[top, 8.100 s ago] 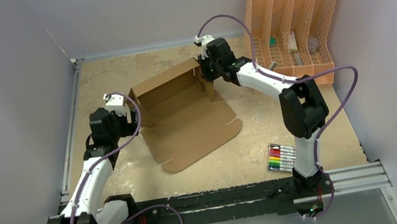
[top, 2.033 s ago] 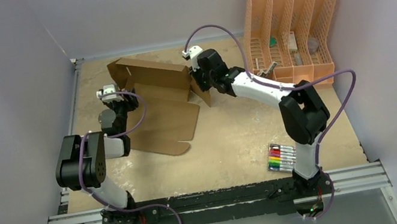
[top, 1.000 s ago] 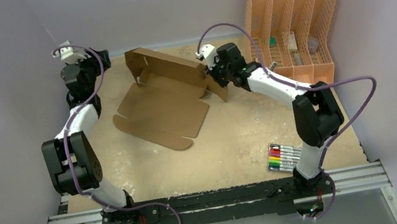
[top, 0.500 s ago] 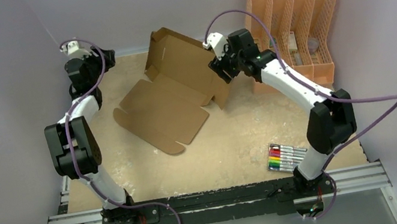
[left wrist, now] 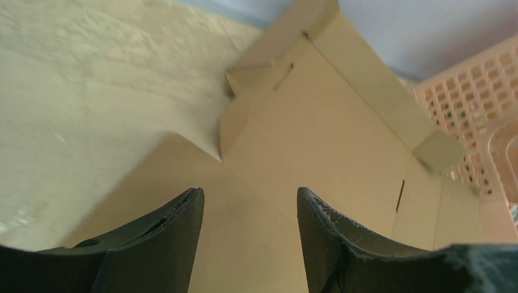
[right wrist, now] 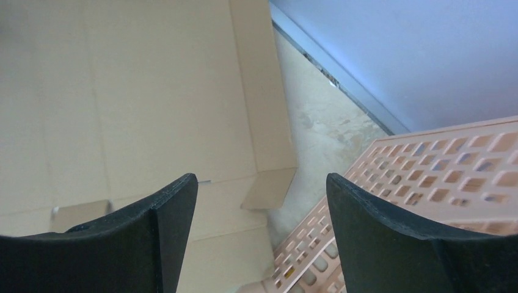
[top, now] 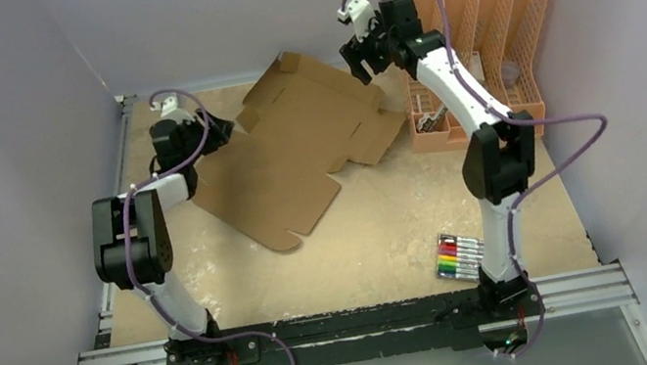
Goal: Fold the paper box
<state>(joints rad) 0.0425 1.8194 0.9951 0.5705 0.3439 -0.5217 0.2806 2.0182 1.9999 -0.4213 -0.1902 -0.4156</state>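
My right gripper's open fingers are lined up across the far flap's edge point(top: 373, 93), and there is clear space point(right wrist: 324, 134) behind the edge. So I keep going down until my fingers pinch that edge.
The paper box point(top: 294, 148) is a brown cardboard sheet, lying spread out and nearly flat at the far middle of the table, with its flaps and tabs unfolded. My left gripper point(top: 218, 133) hovers at the sheet's left edge. In the left wrist view it point(left wrist: 249, 201) is open, the cardboard point(left wrist: 317, 134) showing below the gap and nothing between the fingers. My right gripper point(top: 362, 67) is raised above the sheet's far right corner. It point(right wrist: 261, 183) is open and empty, with the cardboard point(right wrist: 153, 91) beneath it and to the left.
A peach slotted organizer point(top: 476, 48) stands at the far right with small items in it, and the sheet's right flap lies against its base. It also shows as organizer point(right wrist: 440, 177) beside the right fingers. A set of coloured markers point(top: 459, 256) lies near right.
My right gripper opened, let go of the cardboard and rose toward the back wall. The sheet dropped from standing to nearly flat. My left arm came down to the sheet's left edge.
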